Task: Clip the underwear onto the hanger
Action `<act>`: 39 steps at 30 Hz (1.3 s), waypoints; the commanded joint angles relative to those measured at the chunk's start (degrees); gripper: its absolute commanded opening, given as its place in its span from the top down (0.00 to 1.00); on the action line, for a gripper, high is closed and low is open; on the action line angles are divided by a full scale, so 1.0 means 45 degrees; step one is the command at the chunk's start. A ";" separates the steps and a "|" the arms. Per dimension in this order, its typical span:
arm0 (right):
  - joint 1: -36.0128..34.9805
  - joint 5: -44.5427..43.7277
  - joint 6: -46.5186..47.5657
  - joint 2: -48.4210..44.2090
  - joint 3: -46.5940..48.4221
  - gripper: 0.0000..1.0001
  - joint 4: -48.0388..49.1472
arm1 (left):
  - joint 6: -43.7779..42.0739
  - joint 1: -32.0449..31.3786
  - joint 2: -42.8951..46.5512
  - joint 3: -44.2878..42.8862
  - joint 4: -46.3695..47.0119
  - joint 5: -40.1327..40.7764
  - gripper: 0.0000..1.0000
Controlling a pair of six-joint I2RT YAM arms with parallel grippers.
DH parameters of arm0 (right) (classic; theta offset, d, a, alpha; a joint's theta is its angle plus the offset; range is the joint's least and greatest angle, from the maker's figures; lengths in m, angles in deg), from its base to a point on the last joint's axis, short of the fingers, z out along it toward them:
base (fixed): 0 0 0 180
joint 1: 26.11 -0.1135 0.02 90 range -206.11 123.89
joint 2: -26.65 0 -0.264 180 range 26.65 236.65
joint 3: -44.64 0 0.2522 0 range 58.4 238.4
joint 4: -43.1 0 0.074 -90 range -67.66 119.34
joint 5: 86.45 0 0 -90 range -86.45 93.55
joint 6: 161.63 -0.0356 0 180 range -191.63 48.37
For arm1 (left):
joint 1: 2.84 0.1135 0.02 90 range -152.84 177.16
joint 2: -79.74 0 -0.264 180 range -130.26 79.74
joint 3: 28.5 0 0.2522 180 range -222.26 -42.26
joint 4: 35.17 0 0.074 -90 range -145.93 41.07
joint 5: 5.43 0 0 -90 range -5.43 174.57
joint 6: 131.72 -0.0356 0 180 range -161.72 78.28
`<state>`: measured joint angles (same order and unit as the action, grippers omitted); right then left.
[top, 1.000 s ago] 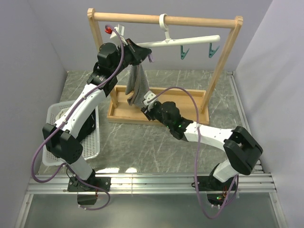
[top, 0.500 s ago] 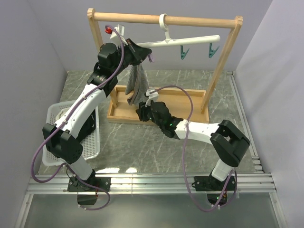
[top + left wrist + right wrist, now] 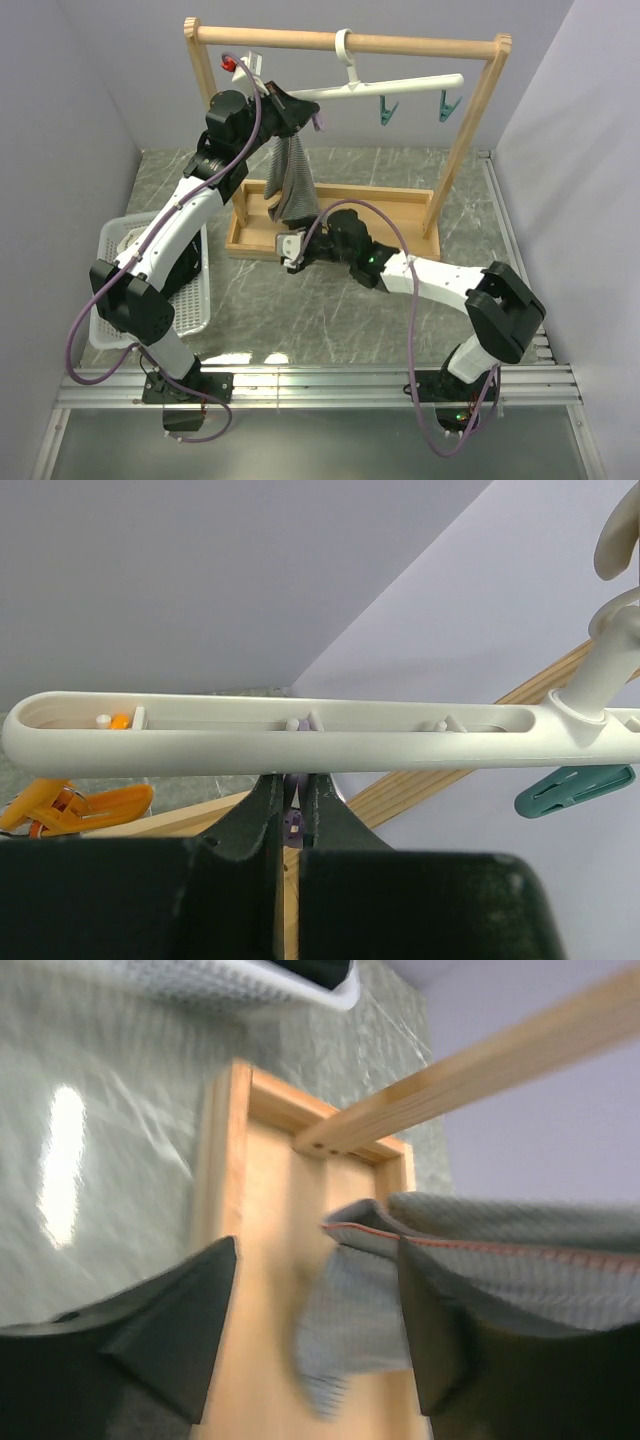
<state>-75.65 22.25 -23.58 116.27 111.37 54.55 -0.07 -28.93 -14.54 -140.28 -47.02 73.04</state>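
The grey striped underwear's red edge curls limply (image 3: 362,1228), so the underwear's cloth (image 3: 291,182) will droop into an open loop when the robot raises that edge toward the purple clip.
The white hanger (image 3: 400,87) hangs by its hook from the wooden frame's top rail. My left gripper (image 3: 300,112) is at its left end, shut on the purple clip (image 3: 291,821) just under the bar (image 3: 300,735). The grey striped underwear (image 3: 291,182) hangs straight down from under that gripper; where the cloth meets the clip is hidden. My right gripper (image 3: 292,249) is low, just below the cloth's bottom edge, and stands open. In the right wrist view the underwear (image 3: 480,1260) hangs by the right finger (image 3: 450,1350), loose between the jaws. An orange clip (image 3: 80,808) dangles at the hanger's end.
The wooden frame (image 3: 470,130) stands on a wooden tray base (image 3: 390,205) directly beneath the underwear. Two teal clips (image 3: 387,110) hang further right on the hanger. A white basket (image 3: 195,300) with a dark garment sits at the left by the left arm.
My right gripper has moved and turned beside the underwear's lower part. The cloth now hangs free and wider. The left arm has not moved.
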 commanded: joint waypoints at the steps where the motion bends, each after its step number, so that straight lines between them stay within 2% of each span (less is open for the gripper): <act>1: 0.0637 0.2563 0.6444 0.0001 0.1955 0.26 -0.4501 | 0.0042 -0.0082 0.0189 -0.0425 0.0103 0.0121 1.00; 2: 0.0870 0.2622 0.7707 0.0199 0.2288 0.25 -0.5089 | 0.0022 -0.0082 0.0209 -0.0445 0.0083 0.0121 1.00; 5: 0.1164 0.2719 0.9663 0.0922 0.3304 0.24 -0.6399 | 0.0003 -0.0141 0.0170 -0.0484 0.0024 0.0121 1.00; 11: 0.1575 0.2644 1.2988 0.2542 0.6580 0.25 -1.0944 | -0.0056 -0.0180 0.0170 -0.0465 -0.0015 0.0082 1.00; 15: 0.1497 0.1922 1.3910 0.3926 0.8573 0.26 -1.3154 | -0.0056 -0.0238 0.0170 -0.0406 -0.0015 0.0121 1.00; 18: 0.1458 0.1373 1.4243 0.4709 0.9747 0.26 -1.3979 | -0.0095 -0.0297 0.0189 -0.0425 -0.0054 0.0179 1.00; 25: 0.1438 0.0904 1.4400 0.5941 1.1645 0.26 -1.4723 | -0.0193 -0.0433 0.0443 0.0004 0.0024 0.0316 1.00; 39: 0.1146 -0.0209 1.4244 0.7737 1.3187 0.26 -1.3981 | -0.0115 -0.0551 0.0228 -0.0132 0.0102 0.0238 1.00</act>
<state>-69.77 23.80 40.48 149.36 167.08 -8.33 -0.49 -30.46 -14.54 -140.26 -47.33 75.03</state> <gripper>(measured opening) 0.743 0.066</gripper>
